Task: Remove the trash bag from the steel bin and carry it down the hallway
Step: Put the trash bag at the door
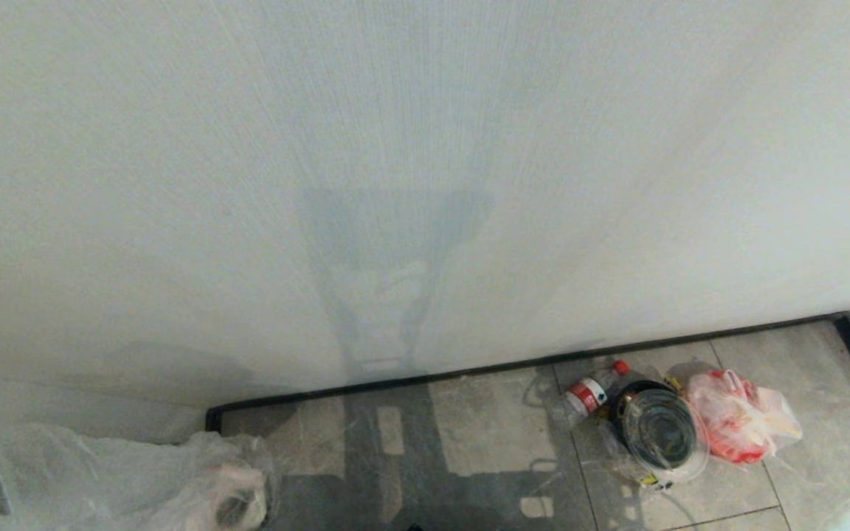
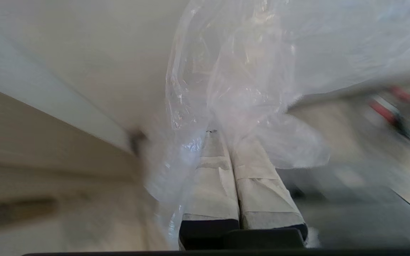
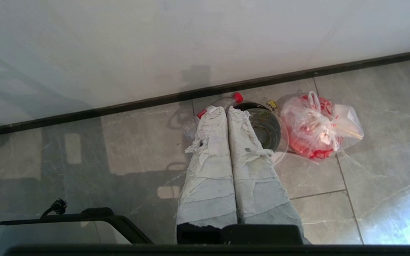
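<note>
The trash bag (image 1: 143, 478) is hanging off to my left side, away from the open grey tiles (image 1: 422, 442), so next my left gripper swings it in over the tiles and lets it go.
The trash bag (image 1: 108, 472), thin, clear and crinkled, hangs at the lower left of the head view with some whitish rubbish inside it. In the left wrist view my left gripper (image 2: 222, 133) is shut on a bunched fold of the trash bag (image 2: 240, 81), which billows past the taped fingers (image 2: 212, 185). My right gripper (image 3: 226, 110) is shut with nothing in it, held above the hallway floor (image 3: 137, 142). The steel bin does not show in any view.
A pale wall (image 1: 425, 184) with dark skirting (image 1: 617, 350) stands close ahead. On the grey tiles at the right lie a red-capped bottle (image 1: 593, 391), a round dark bowl with a clear lid (image 1: 659, 435) and a pink-red plastic bag (image 1: 738, 424).
</note>
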{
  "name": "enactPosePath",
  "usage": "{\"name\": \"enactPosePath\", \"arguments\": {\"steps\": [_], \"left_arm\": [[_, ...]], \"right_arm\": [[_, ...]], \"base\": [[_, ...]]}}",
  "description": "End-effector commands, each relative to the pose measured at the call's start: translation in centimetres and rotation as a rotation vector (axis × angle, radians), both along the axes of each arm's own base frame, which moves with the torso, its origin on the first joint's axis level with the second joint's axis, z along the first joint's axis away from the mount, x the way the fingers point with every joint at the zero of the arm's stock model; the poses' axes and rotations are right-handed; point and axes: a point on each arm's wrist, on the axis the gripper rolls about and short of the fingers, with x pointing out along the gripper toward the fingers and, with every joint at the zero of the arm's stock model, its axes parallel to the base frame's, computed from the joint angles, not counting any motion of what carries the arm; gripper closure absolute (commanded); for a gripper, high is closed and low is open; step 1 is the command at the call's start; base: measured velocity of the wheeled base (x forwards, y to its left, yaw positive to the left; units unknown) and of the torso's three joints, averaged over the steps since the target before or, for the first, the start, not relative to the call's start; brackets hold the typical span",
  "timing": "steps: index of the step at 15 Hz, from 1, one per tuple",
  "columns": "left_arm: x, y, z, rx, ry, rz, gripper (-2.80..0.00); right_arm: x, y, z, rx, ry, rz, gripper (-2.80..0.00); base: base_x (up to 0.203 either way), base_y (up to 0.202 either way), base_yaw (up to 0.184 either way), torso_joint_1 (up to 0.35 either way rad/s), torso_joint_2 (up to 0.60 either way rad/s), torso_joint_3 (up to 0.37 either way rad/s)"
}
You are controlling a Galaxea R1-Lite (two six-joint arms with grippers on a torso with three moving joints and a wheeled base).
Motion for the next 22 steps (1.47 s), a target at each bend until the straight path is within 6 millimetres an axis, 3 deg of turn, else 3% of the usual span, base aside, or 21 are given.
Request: {"name": "enactPosePath", "arguments": {"steps": [1,6,12,19,22], "left_arm": [[-0.7,-0.2,1.2,-0.050,0.235,-0.102,0.00],[1.9,-0.5,2.9,-0.291,0.459,-0.177,0.00],[9.4,-0.6,4.9,-0.398,0.621,-0.157,0.00],[17.9,-0.6,3.5,-0.498,0.748,-0.104,0.00],[19.4,-1.0,2.9,-0.553,0.798,-0.108,0.00]], "right_arm": [[0.0,0.0,0.0,0.000,-0.003,0.001,0.00],[0.0,0.0,0.0,0.000,-0.001,0.001,0.00],[0.0,0.0,0.0,0.000,-0.001,0.001,0.00],[0.0,0.0,0.0,0.000,-0.001,0.001,0.00],[0.0,0.0,0.0,0.000,-0.001,0.001,0.00]], "base": [[0.000,0.000,0.000,0.000,0.00,0.000],[0.000,0.000,0.000,0.000,0.00,0.000],[0.000,0.000,0.000,0.000,0.00,0.000],[0.000,0.000,0.000,0.000,0.00,0.000],[0.000,0.000,0.000,0.000,0.00,0.000]]}}
